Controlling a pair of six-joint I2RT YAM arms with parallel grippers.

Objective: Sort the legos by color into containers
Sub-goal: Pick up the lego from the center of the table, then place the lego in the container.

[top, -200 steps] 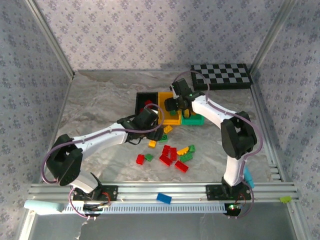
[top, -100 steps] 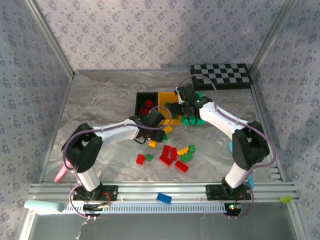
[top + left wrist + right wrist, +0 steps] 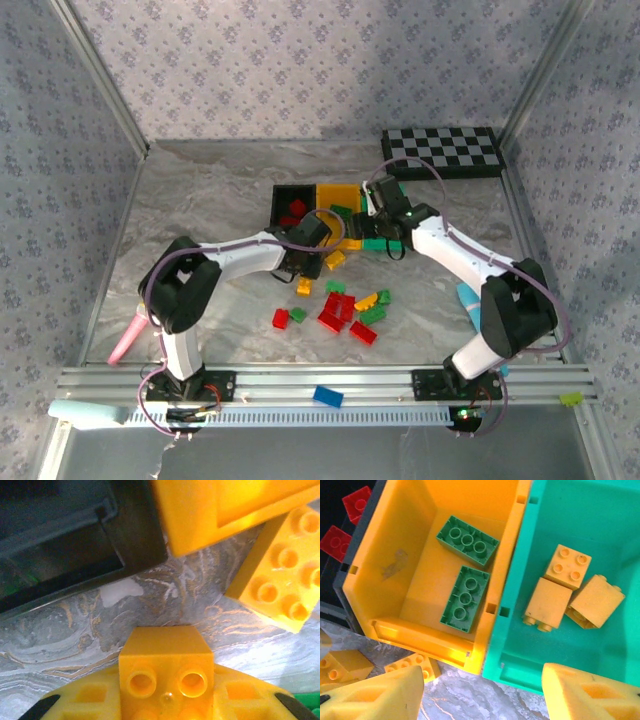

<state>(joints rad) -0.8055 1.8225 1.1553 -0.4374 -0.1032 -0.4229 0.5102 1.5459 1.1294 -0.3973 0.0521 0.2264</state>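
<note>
The yellow brick in my left gripper has to go to the green bin (image 3: 585, 645), but my right gripper is hanging over that bin. My right gripper should move back out toward the loose legos (image 3: 347, 306).
My left gripper (image 3: 166, 682) is shut on a small yellow brick (image 3: 166, 662), held low over the marble just in front of the black bin (image 3: 75, 535) and the yellow bin's corner (image 3: 210, 510). Another yellow brick (image 3: 280, 577) lies on the table to its right. My right gripper (image 3: 485, 702) hangs open and holds nothing, above the near rims of the yellow bin (image 3: 420, 635) and the green bin (image 3: 520, 665). Two green bricks (image 3: 465, 597) lie in the yellow bin, three yellow bricks (image 3: 567, 565) in the green bin, and red bricks (image 3: 340, 542) in the black bin. Several loose legos (image 3: 345, 310) lie in front of the bins.
A checkerboard (image 3: 445, 152) lies at the back right. A lone blue brick (image 3: 327, 396) rests on the front rail. A pink object (image 3: 125, 340) lies at the left and a cyan one (image 3: 468, 298) by the right arm. Metal frame posts border the table.
The right gripper has shifted right from above the yellow bin to the seam between the yellow and green bins. The left arm's elbow swung right and its gripper moved down close to the table.
</note>
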